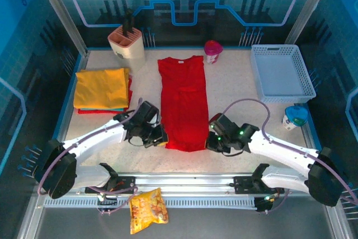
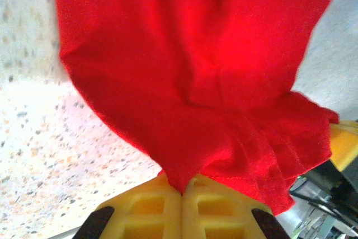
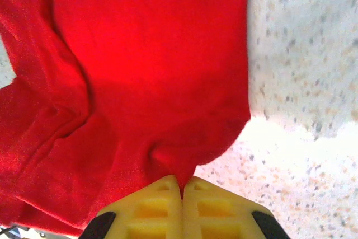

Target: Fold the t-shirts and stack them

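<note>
My grippers are on both near hem corners (image 1: 169, 146) and the red t-shirt is straight, so my left gripper should keep going toward the t-shirt's collar and let go at the t-shirt's middle (image 1: 183, 101).
A red t-shirt (image 1: 183, 102) lies on the table's middle as a long narrow strip, collar at the far end. My left gripper (image 1: 163, 137) is shut on its near left hem corner, and my right gripper (image 1: 209, 141) is shut on its near right hem corner. In the left wrist view the red cloth (image 2: 190, 71) runs down into the closed yellow fingers (image 2: 151, 208). The right wrist view shows the red cloth (image 3: 140, 71) pinched between the yellow fingers (image 3: 215, 208). A folded mustard yellow t-shirt (image 1: 101, 88) rests at the left on a small stack with red cloth beneath.
A light blue lattice basket (image 1: 281, 73) stands at the back right, with a blue-and-white cup (image 1: 295, 117) near it. At the back stand a beige holder (image 1: 127, 42) and a pink cup (image 1: 212, 51). A yellow-orange snack bag (image 1: 147, 209) lies on the front rail.
</note>
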